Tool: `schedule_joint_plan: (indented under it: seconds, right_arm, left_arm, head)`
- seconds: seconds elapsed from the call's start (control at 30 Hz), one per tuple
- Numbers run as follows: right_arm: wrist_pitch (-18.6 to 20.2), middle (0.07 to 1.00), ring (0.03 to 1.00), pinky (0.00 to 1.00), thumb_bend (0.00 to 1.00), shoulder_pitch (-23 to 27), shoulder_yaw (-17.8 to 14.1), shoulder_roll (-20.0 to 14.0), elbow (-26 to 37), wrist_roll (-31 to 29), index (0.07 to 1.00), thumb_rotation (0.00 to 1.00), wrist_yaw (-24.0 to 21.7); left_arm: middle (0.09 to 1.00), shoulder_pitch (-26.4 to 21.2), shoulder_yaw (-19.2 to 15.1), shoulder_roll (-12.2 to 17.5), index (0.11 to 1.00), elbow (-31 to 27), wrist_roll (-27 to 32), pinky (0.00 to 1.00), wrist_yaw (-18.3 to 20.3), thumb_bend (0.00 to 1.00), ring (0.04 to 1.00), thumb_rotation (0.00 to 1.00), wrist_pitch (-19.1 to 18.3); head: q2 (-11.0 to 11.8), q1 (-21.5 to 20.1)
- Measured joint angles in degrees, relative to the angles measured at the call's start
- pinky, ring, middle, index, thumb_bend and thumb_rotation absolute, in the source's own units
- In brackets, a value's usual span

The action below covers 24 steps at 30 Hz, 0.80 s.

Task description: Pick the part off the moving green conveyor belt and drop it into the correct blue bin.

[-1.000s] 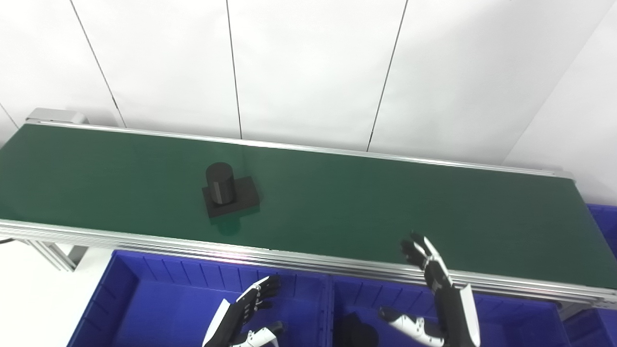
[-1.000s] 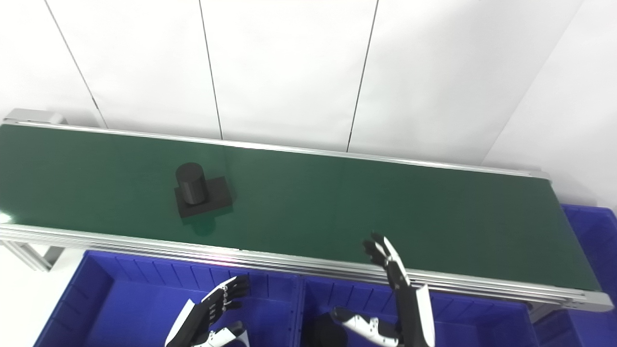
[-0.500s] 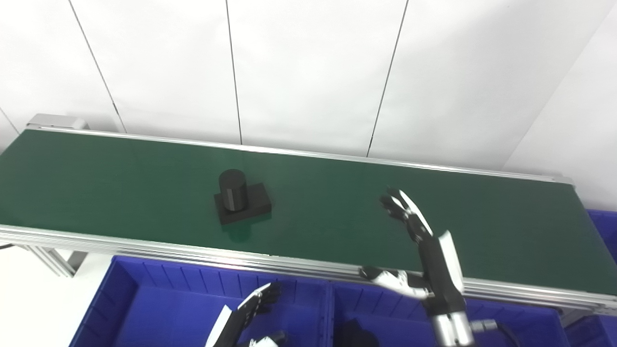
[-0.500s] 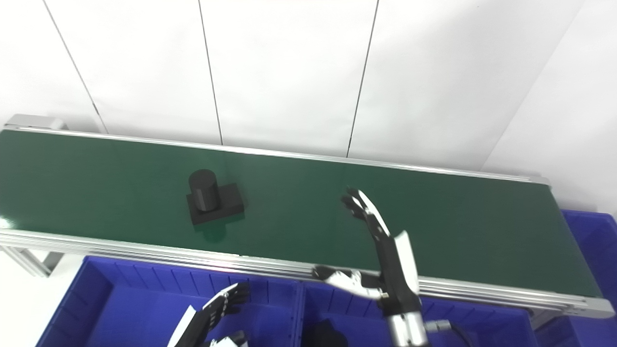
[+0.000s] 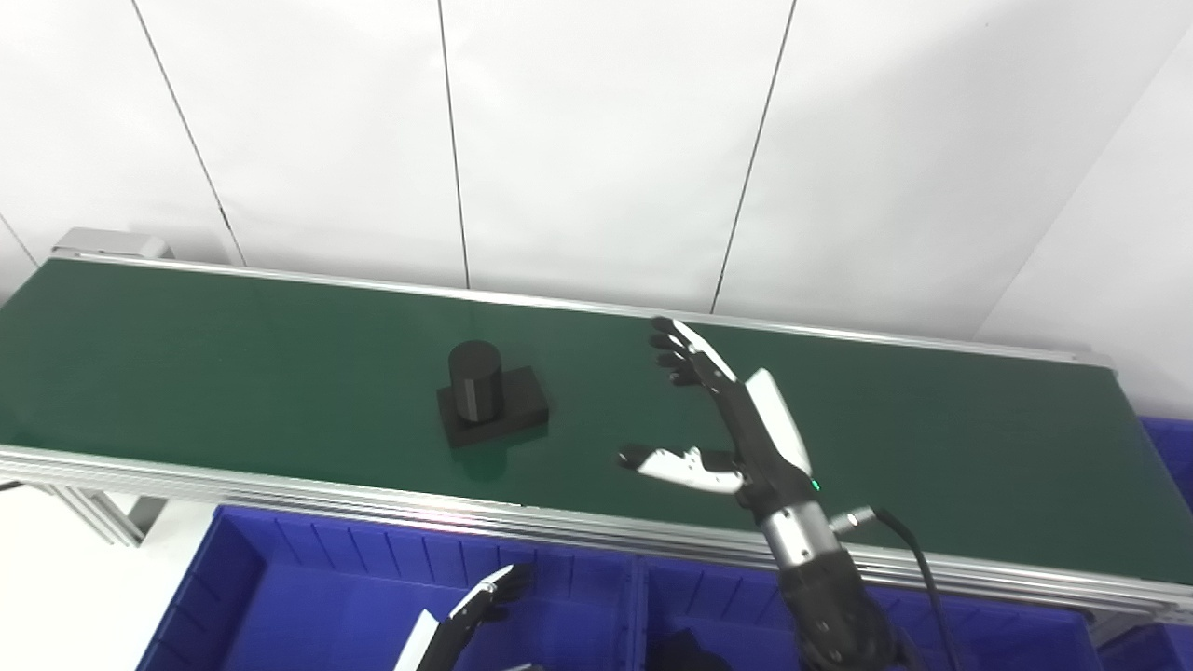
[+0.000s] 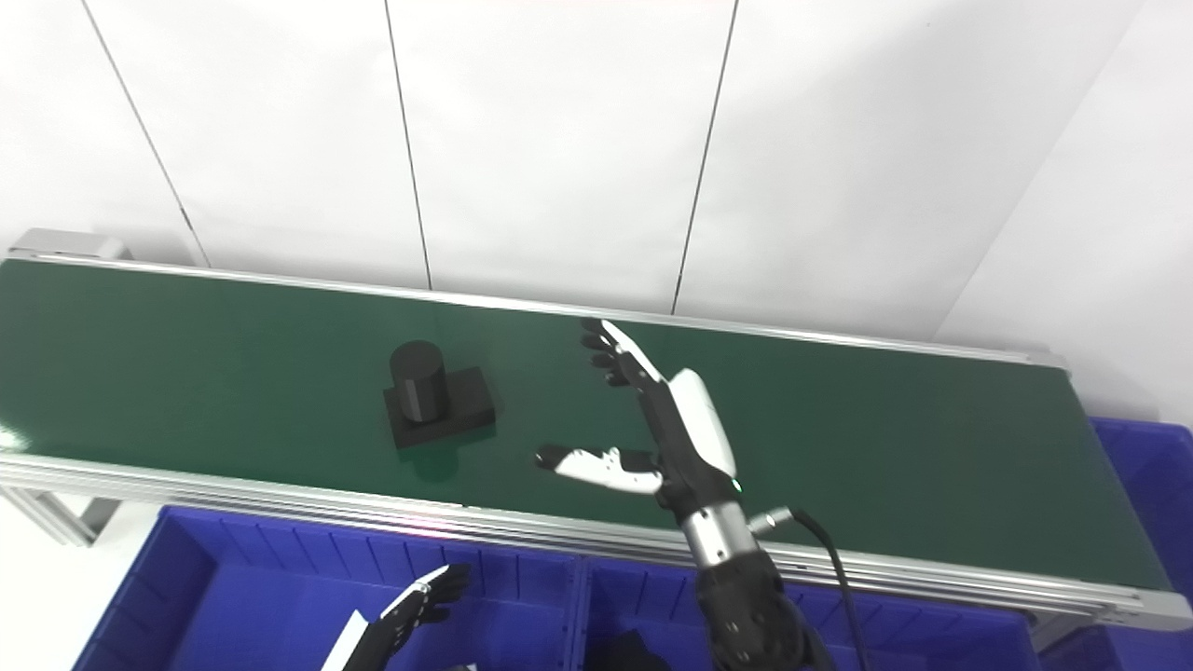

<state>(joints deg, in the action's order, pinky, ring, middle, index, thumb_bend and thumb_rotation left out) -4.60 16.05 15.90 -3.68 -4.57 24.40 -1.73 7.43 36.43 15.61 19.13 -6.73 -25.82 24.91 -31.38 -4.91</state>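
The oblong base (image 5: 523,403) will come along when I lift the cylinder, because the cylinder's foot (image 5: 481,415) goes flush into the same black base.
A black part (image 5: 489,404), a short cylinder standing on an oblong base, rides on the green conveyor belt (image 5: 233,345) left of centre. My right hand (image 5: 722,419) hovers over the belt to the part's right, open, fingers stretched toward the far rail and thumb pointing left at the part. A clear gap separates it from the part. My left hand (image 5: 471,615) is low over the left blue bin (image 5: 280,596), partly cut off by the picture's bottom edge; its extended fingers and part of the back of the hand show.
A second blue bin (image 5: 718,606) sits right of the first, under the belt's near rail (image 5: 373,489), with a dark object (image 5: 685,652) in it. Another blue bin (image 6: 1146,485) peeks out at the belt's right end. A white panelled wall stands behind.
My right hand rose from the belt's near edge and reached forward and left over the belt toward the part. The part drifted right. My left hand stayed low over the left bin.
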Motion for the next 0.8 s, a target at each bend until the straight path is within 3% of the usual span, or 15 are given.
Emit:
schedule_joint_plan:
  seconds: [0.23,0.37,0.6,0.8]
  right_arm:
    - [0.8,0.89,0.827,0.72,0.9,6.5,1.51,1.07,-8.39,2.56,0.944,0.63,-0.15]
    - [0.79,0.897,0.832,0.74,0.91,10.13,2.99,1.42,-13.99,5.4,0.946,0.63,0.71]
    - [0.8,0.909,0.827,0.69,0.94,14.83,4.34,2.78,-22.2,7.91,0.947,0.63,2.02]
    - [0.79,0.906,0.851,0.74,0.95,18.98,4.76,4.24,-29.25,8.08,0.948,0.61,3.24]
  left_arm:
    - [0.851,-0.72,3.01,0.78,0.841,0.05,-0.54,0.82,-3.55,0.81,0.84,0.76,0.0]
    - [0.859,-1.31,4.15,1.78,0.851,0.06,-0.73,0.84,-5.21,0.81,0.853,0.78,0.0]
    - [0.871,-1.3,4.99,2.04,0.868,0.0,0.0,0.86,-5.4,0.79,0.866,0.79,0.0]
    - [0.879,-1.3,5.23,2.04,0.875,-0.13,0.03,0.85,-5.35,0.77,0.875,0.79,0.0]
  head:
    - [-0.7,-2.37]
    - [-1.06,-3.52]
    - [-1.67,-5.45]
    - [-1.93,-6.16]
